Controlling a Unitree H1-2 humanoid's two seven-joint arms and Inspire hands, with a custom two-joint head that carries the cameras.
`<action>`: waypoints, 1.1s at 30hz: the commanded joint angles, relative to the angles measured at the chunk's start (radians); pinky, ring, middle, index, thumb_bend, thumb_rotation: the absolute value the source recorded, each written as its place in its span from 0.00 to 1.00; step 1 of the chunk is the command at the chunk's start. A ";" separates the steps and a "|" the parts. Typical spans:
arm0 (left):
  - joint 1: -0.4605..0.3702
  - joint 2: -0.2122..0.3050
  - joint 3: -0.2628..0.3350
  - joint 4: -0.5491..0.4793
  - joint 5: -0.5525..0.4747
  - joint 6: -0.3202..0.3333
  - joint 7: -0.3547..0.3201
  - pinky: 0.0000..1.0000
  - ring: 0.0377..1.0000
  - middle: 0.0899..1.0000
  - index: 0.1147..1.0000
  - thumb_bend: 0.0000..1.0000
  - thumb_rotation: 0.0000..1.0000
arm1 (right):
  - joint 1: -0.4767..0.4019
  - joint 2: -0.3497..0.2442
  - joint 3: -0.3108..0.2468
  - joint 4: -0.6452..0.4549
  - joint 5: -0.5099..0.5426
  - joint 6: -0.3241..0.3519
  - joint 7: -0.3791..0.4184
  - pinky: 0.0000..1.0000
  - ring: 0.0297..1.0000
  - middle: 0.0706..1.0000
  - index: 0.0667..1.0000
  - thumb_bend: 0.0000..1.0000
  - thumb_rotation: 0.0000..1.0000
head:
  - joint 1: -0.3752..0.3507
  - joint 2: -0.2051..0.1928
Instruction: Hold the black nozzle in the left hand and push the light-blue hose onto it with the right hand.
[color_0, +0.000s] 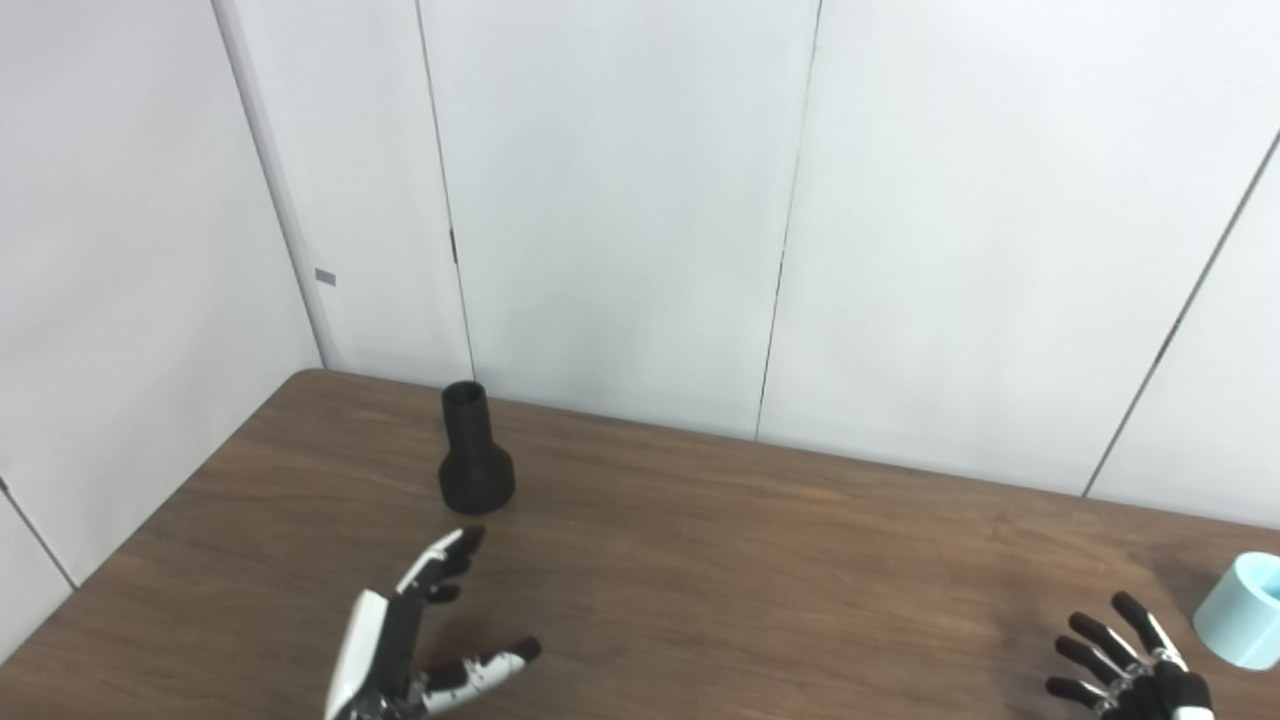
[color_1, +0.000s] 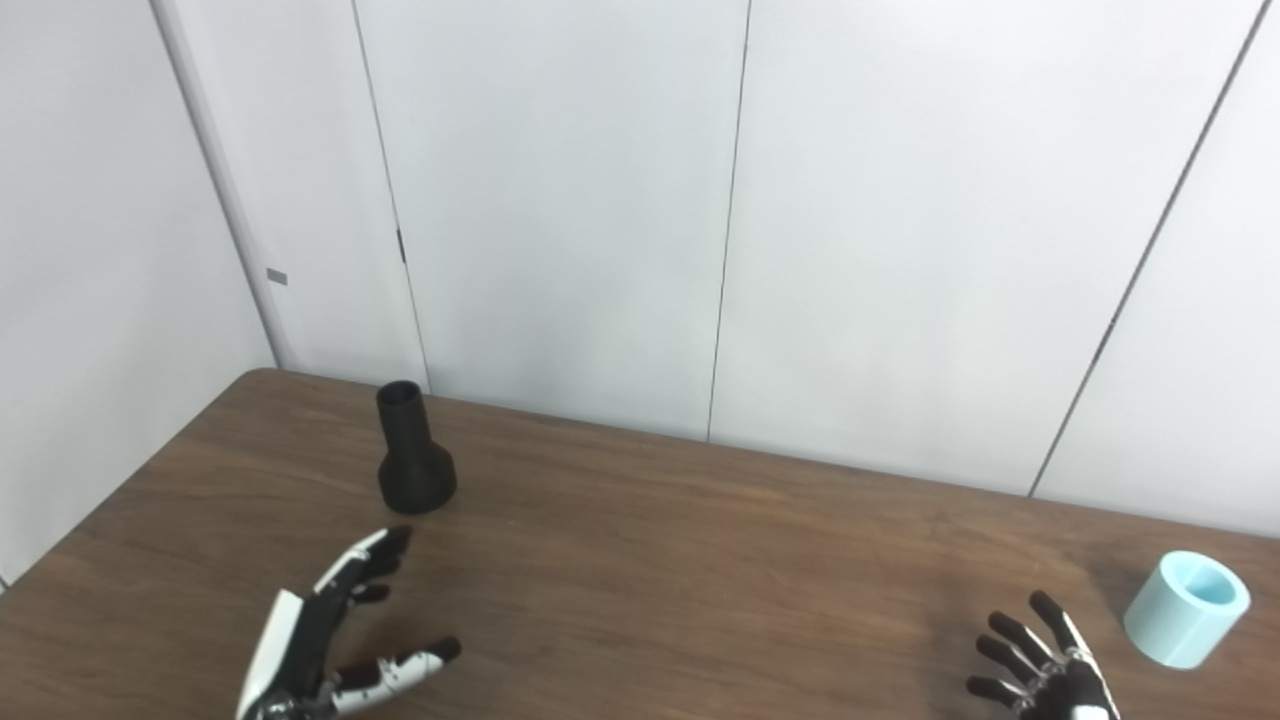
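Note:
The light-blue hose (color_0: 1242, 612) should go over only the neck when the robot pushes it on, because the black nozzle's narrow neck spreads out into a wide base (color_0: 475, 449).
The black nozzle (color_0: 474, 456) stands upright on the brown table, wide base down, narrow neck up, toward the back left. My left hand (color_0: 405, 640) is open and empty, fingers spread, a little in front of the nozzle and apart from it. The light-blue hose piece (color_1: 1187, 608), a short cylinder, stands upright at the far right of the table, its opening facing straight up. My right hand (color_1: 1040, 672) is open and empty at the bottom edge, just left of the hose and not touching it.
The wooden table (color_0: 760, 570) ends at white wall panels (color_0: 620, 200) along the back and left. Its rounded back-left corner (color_0: 300, 378) is near the nozzle.

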 joint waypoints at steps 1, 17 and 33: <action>-0.047 0.029 0.018 -0.041 0.002 0.004 0.013 0.75 0.81 0.82 0.82 0.78 0.06 | 0.078 0.027 0.007 0.049 0.008 0.004 -0.005 0.63 0.76 0.79 0.89 0.51 1.00 | 0.000 0.002; -0.203 0.191 0.036 0.046 0.089 0.209 -0.028 0.80 0.86 0.86 0.83 0.83 0.19 | 0.076 0.017 0.015 0.050 -0.006 0.016 0.002 0.64 0.78 0.80 0.90 0.52 0.93 | -0.009 0.002; -0.373 0.328 -0.060 0.338 0.216 0.175 0.024 0.96 0.92 0.87 0.80 0.92 0.29 | 0.092 0.017 0.020 0.020 -0.002 0.029 0.010 0.65 0.78 0.81 0.91 0.49 0.97 | -0.012 0.020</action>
